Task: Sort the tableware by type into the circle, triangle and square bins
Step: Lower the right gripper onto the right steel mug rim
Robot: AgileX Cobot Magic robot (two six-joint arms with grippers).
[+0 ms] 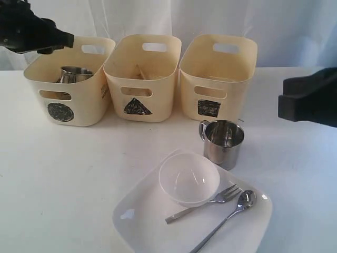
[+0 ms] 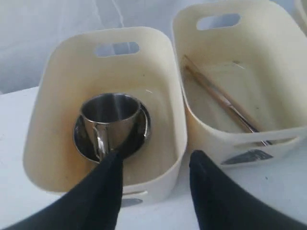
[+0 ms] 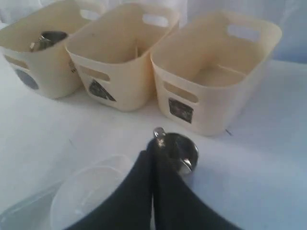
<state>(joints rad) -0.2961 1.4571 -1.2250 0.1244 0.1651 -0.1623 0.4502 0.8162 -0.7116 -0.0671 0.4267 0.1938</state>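
The second steel mug (image 1: 222,149) is upright and its rim is free of the white bowl, so my right gripper should keep on toward that rim (image 1: 243,135) and open above it.
One steel mug (image 2: 111,114) stands in a steel bowl (image 2: 79,140) inside the circle bin (image 1: 79,100). My left gripper (image 2: 156,162) hangs open just above that bin's near rim, holding nothing; it also shows at the top left of the exterior view (image 1: 67,40). Wooden chopsticks (image 2: 218,96) lie in the triangle bin (image 1: 158,79). The square bin (image 1: 231,79) looks empty. A second steel mug (image 1: 224,142) stands on the table. The white bowl (image 1: 188,178), fork (image 1: 213,202) and spoon (image 1: 234,211) rest on the white plate (image 1: 147,221). My right gripper (image 3: 154,147) is shut and empty, hovering near this mug (image 3: 182,152).
The three bins stand in a row at the back of the white table (image 1: 63,174). White cloth hangs behind them. The plate reaches the table's front edge.
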